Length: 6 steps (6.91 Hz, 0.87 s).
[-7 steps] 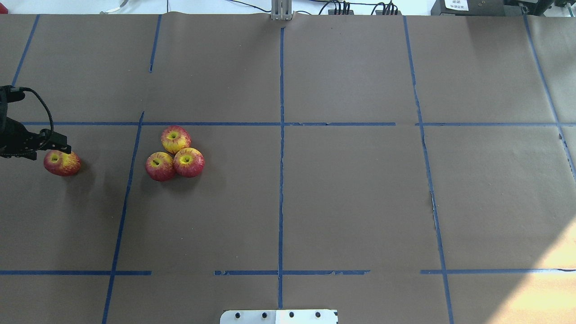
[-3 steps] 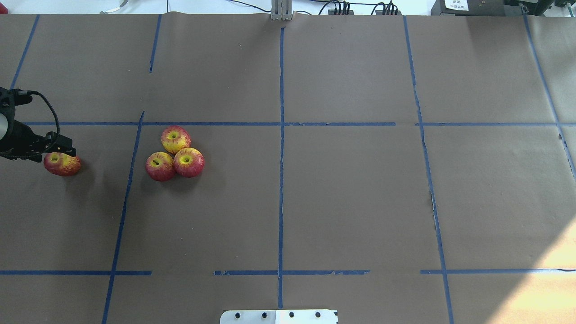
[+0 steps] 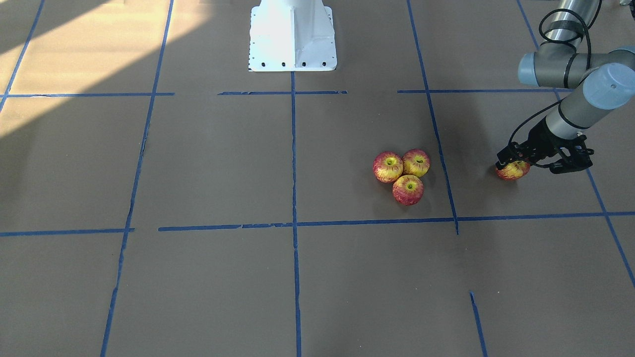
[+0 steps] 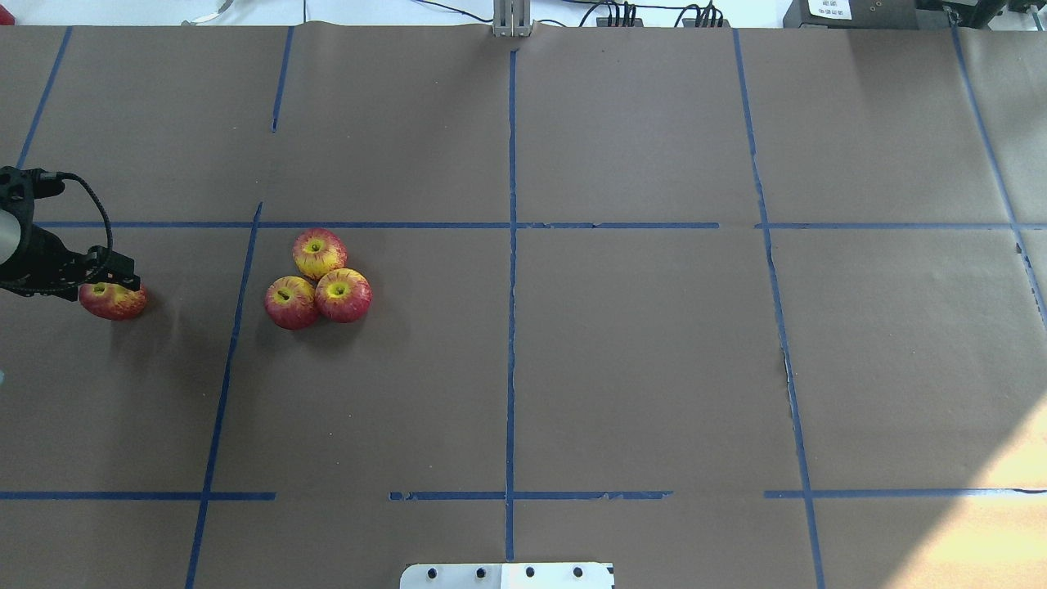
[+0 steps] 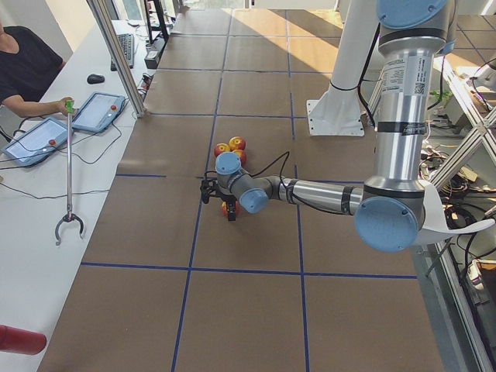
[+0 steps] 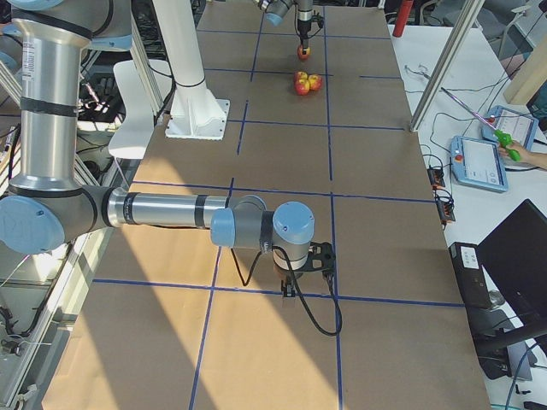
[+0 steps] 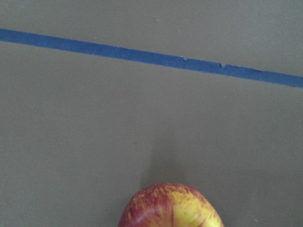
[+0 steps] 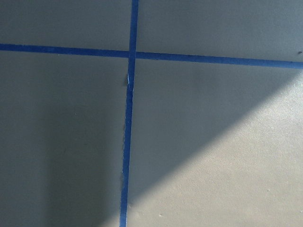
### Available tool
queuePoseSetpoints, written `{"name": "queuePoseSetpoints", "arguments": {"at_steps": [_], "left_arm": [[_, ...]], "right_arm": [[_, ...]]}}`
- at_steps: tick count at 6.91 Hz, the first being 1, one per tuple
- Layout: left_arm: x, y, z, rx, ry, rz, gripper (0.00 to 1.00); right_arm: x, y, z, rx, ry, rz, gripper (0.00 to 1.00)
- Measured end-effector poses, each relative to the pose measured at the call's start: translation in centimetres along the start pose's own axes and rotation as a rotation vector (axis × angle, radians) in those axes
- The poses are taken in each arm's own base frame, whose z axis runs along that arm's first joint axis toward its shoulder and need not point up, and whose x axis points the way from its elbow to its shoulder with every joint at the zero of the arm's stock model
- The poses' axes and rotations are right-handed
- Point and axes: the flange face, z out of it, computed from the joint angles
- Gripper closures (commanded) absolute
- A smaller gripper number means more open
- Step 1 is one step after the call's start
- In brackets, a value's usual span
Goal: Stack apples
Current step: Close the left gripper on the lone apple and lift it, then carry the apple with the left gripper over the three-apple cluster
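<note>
The clustered apples touch around a small hollow (image 3: 405,173), so I expect the lone apple (image 3: 513,170) to settle on top and stay still when I lower it there.
Three apples (image 4: 319,252) (image 4: 290,303) (image 4: 343,294) lie touching in a cluster left of the table's middle, also seen in the front view (image 3: 408,189). A fourth apple (image 4: 114,301) lies alone near the left edge. My left gripper (image 4: 110,276) hangs right over it, open, with its fingers straddling the apple's top in the front view (image 3: 514,162). The left wrist view shows only the top of this apple (image 7: 171,208) at its bottom edge. My right gripper (image 6: 306,263) shows only in the exterior right view, open, well above bare paper.
Brown paper with blue tape lines (image 4: 511,245) covers the table. The white robot base (image 3: 292,34) stands at the near middle edge. An operator's desk with tablets (image 5: 101,108) and a grabber tool (image 5: 68,170) runs along the far side.
My left gripper has moved slightly right and down onto the lone apple, now covering its top. The apples have not moved.
</note>
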Motion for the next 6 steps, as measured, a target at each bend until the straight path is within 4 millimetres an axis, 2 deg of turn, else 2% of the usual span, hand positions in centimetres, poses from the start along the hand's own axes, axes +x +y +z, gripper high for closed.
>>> {"name": "queuePoseSetpoints", "arguments": {"at_steps": [1,2,3,4,5,6], "left_arm": [[0.2,-0.1,0.4,-0.004,-0.001,0.003,0.49],[0.4,-0.2,0.6,-0.006,-0.002,0.006,0.95],[0.6,-0.3,0.6,-0.006,0.0,0.009,1.0],[1.4,-0.3,0.0,0.001,0.011,0.018,1.0],[3.3,-0.2,-1.8,0.02,0.038,0.035,1.0],[5.8,0.2,-4.4,0.038,0.066,0.031,1.0]], "right_arm": [[0.0,0.0,0.0,0.0,0.0,0.0,0.0],[0.0,0.0,0.0,0.0,0.0,0.0,0.0],[0.0,0.0,0.0,0.0,0.0,0.0,0.0],[0.0,0.0,0.0,0.0,0.0,0.0,0.0],[0.0,0.0,0.0,0.0,0.0,0.0,0.0],[0.0,0.0,0.0,0.0,0.0,0.0,0.0]]}}
